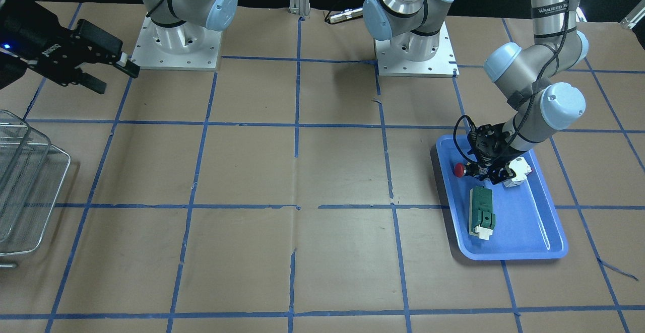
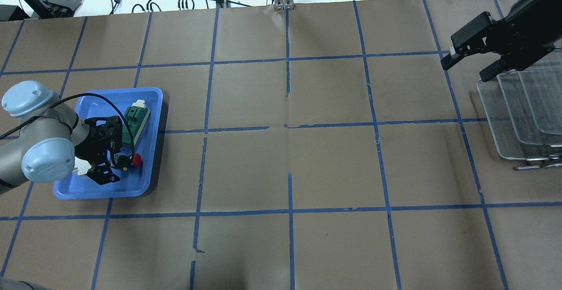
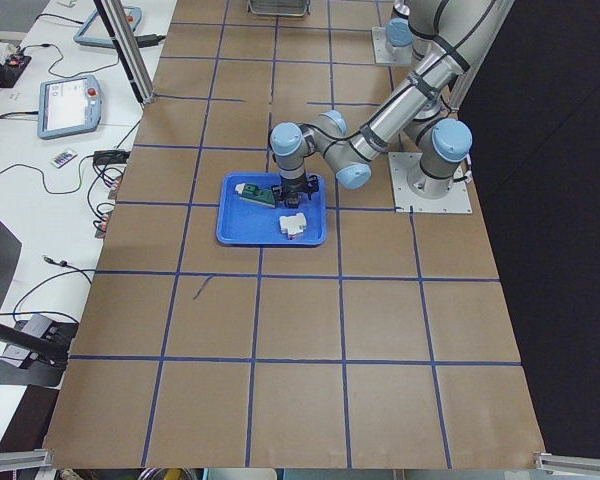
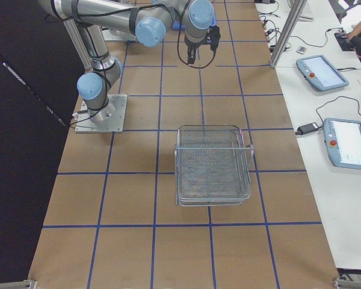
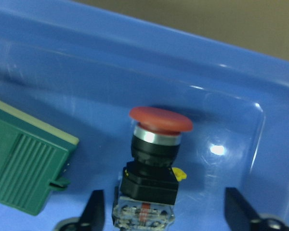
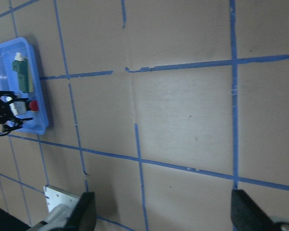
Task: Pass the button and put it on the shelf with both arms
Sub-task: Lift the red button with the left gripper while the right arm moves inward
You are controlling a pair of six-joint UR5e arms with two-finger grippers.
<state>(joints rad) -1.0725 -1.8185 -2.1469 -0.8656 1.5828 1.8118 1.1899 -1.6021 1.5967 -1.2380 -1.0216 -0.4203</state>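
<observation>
I expect the button (image 5: 155,154) to turn into line with the open fingers when I close my left gripper, because the button's rear block (image 5: 143,211) lies at an angle between them.
The button (image 5: 156,144), with its red mushroom head and black body, lies on its side in the blue tray (image 2: 101,189); it also shows in the front view (image 1: 459,170) and the overhead view (image 2: 137,160). My left gripper (image 5: 164,202) is open and low in the tray, one finger on each side of the button's rear block; the jaws are not closed on it. My right gripper (image 2: 465,66) is open, empty and raised near the far end of the wire-mesh shelf (image 2: 522,114). The shelf stands at the table's right end (image 4: 213,165).
A green rectangular module (image 1: 481,212) lies in the tray beside the button. A white breaker-like block (image 1: 519,172) sits in the tray under my left wrist. Brown paper with a blue tape grid (image 2: 290,167) covers the table between tray and shelf.
</observation>
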